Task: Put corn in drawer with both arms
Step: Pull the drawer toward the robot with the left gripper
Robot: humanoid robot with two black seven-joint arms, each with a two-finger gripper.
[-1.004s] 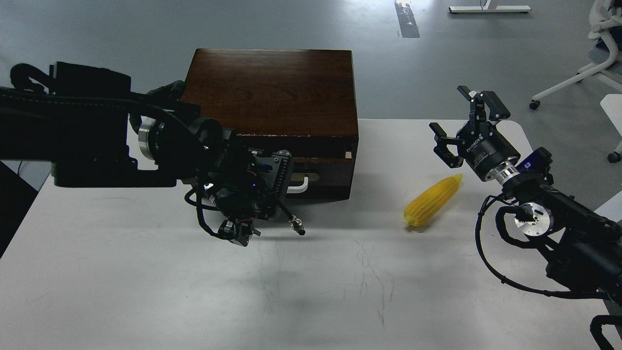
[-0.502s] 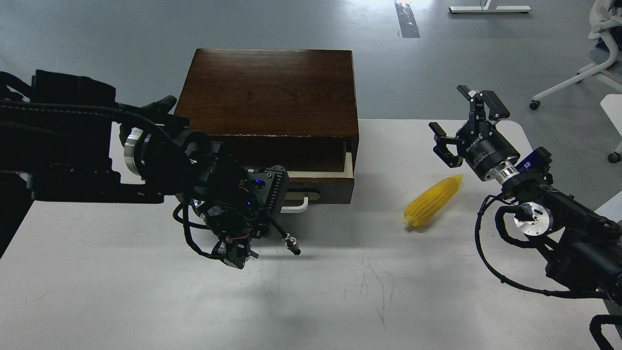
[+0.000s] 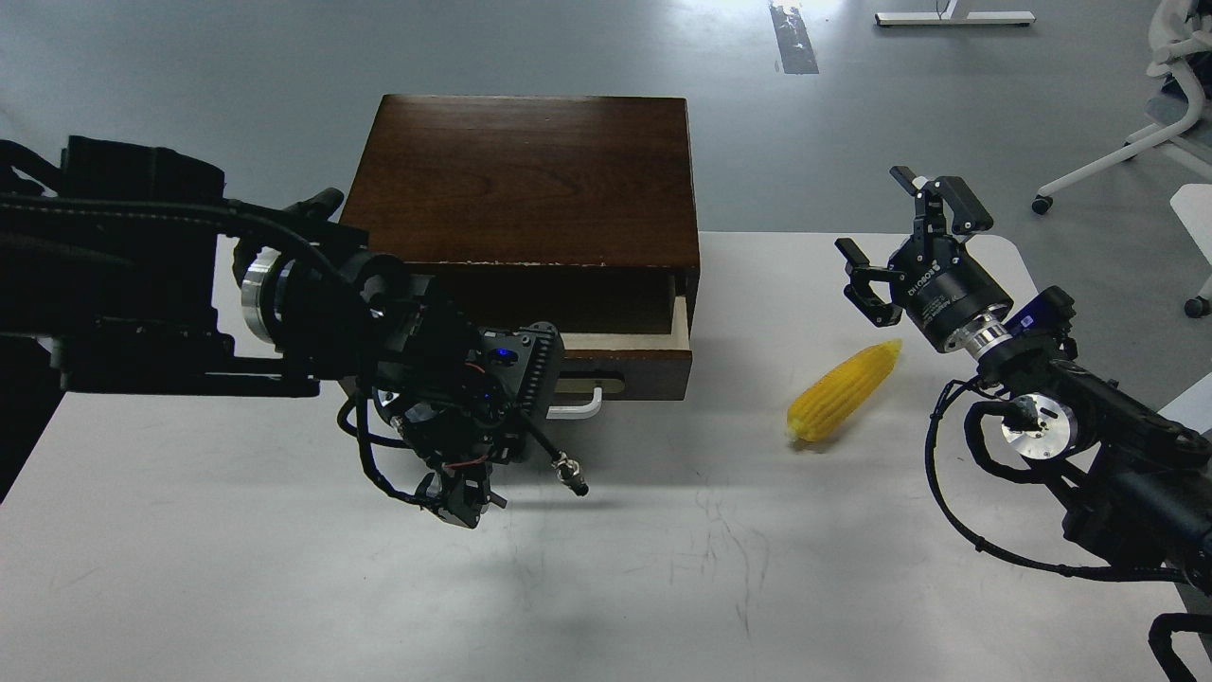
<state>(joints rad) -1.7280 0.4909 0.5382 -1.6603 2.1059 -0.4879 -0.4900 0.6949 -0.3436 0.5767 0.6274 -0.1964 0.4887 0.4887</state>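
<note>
The pale part of the drawer's inside (image 3: 619, 341) seems clear, so I should expect an empty drawer (image 3: 650, 373) where the corn will rest flat once I let it down.
The yellow corn (image 3: 841, 391) lies on the white table, right of the dark brown box (image 3: 530, 180), tapered end pointing back right. The drawer (image 3: 632, 361) stands pulled out a little, and a strip of its pale inside shows. My left gripper (image 3: 549, 384) is at the left end of the white bar handle (image 3: 580, 410) and is closed on it; my arm hides the drawer's left half. My right gripper (image 3: 911, 242) is open and empty, just behind and above the corn's tapered end.
The white table (image 3: 663, 568) runs forward from the box to the near edge. A loose cable end (image 3: 573, 474) hangs from my left wrist just over the table. A white office chair (image 3: 1150, 123) stands on the grey floor at the far right.
My left gripper moved toward me with the handle, and the drawer slid out a few centimetres. In the last half second it hardly moved. My right arm and the corn stayed still.
</note>
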